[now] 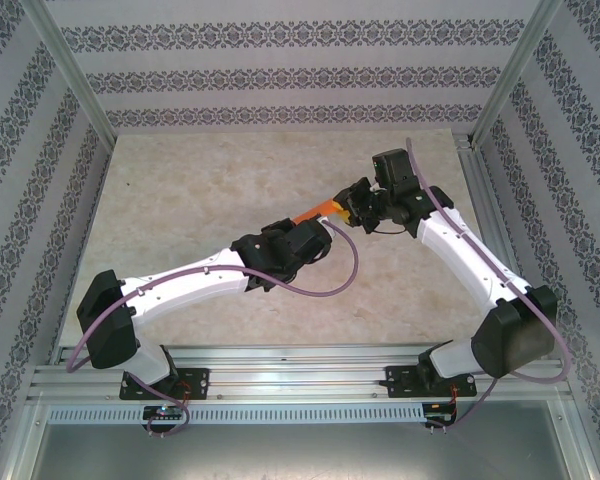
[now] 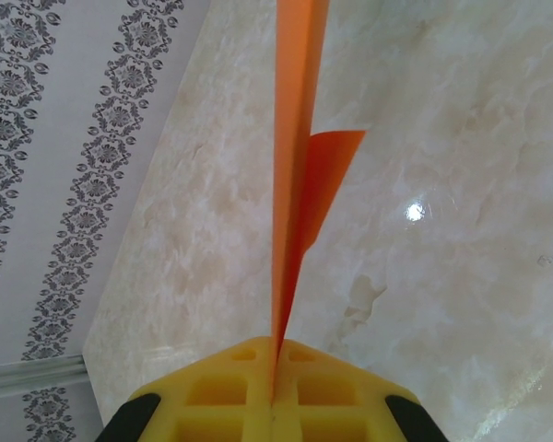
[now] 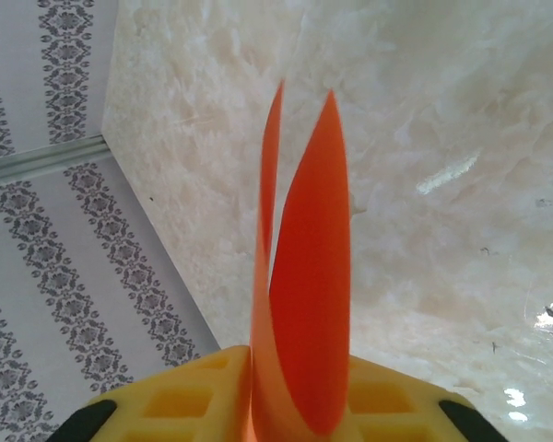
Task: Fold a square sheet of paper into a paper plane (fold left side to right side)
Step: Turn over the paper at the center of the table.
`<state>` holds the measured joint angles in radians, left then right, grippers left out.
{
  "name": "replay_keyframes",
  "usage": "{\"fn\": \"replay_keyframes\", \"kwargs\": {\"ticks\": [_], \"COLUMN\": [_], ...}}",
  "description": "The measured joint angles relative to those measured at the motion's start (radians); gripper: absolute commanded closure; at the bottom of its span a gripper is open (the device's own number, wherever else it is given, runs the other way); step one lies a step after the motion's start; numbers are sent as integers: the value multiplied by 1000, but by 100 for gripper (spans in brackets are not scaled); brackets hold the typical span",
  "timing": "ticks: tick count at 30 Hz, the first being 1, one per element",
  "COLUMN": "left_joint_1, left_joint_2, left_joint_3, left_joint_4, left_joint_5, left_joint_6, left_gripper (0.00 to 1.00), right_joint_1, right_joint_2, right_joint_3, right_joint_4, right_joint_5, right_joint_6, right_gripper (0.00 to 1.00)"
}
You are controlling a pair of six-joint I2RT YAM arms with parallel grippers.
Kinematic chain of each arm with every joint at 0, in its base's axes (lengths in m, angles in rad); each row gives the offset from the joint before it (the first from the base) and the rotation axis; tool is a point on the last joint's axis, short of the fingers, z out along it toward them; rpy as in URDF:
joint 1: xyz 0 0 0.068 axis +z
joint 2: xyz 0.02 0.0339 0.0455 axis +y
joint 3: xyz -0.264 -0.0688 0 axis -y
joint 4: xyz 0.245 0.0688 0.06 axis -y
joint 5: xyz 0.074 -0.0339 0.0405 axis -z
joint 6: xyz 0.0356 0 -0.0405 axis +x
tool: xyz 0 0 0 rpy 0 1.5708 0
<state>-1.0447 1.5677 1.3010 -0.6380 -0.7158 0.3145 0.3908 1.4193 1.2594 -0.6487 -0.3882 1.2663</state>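
Note:
The folded paper is standing on its edge with layers gaping at my right gripper (image 3: pixel 304 249), so my left gripper should grab the paper's long edge and lay the paper down flat.
The square sheet of paper (image 1: pixel 315 212) is bright orange, folded to a narrow strip and held off the table between the two grippers. My left gripper (image 1: pixel 327 222) is shut on its near end. In the left wrist view the paper (image 2: pixel 293 184) runs edge-on up from the closed yellow fingers (image 2: pixel 230 396) of the left gripper (image 2: pixel 276 368), with one flap spreading right. My right gripper (image 1: pixel 350 209) is open around the far end. In the right wrist view the paper (image 3: pixel 309 276) stands as a curled double layer, loose between the parted yellow fingers (image 3: pixel 184 401) of the right gripper (image 3: pixel 300 401).
The marbled beige tabletop (image 1: pixel 210 190) lies below both arms. Patterned walls (image 1: pixel 280 70) close in the back and sides, with aluminium posts (image 1: pixel 70 70) at the corners. A metal rail (image 1: pixel 300 370) carrying the arm bases runs along the near edge.

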Motion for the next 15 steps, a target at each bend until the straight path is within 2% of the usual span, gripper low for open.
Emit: {"fn": "replay_keyframes", "kwargs": {"ticks": [2, 3, 7, 9, 11, 15], "left_joint_1": [-5, -6, -9, -10, -10, -2], "left_joint_2": [1, 2, 1, -6, -42, -218], "left_joint_3": [0, 0, -4, -18, -50, -135], "left_joint_4": [0, 0, 5, 11, 13, 18], "left_joint_5": [-5, -5, 3, 35, 101, 259], "left_joint_6": [0, 2, 21, 23, 19, -6], "left_gripper": [100, 95, 49, 33, 19, 5], "right_joint_1": [0, 0, -1, -6, -20, -76], "right_joint_2": [1, 1, 1, 1, -6, -47], "right_joint_3": [0, 0, 0, 0, -2, -30], "right_joint_4": [5, 9, 16, 19, 25, 60], "right_joint_5": [6, 9, 21, 26, 32, 34], "right_joint_6": [-2, -3, -10, -19, -44, -154], "right_gripper": [94, 98, 100, 100, 100, 100]}}
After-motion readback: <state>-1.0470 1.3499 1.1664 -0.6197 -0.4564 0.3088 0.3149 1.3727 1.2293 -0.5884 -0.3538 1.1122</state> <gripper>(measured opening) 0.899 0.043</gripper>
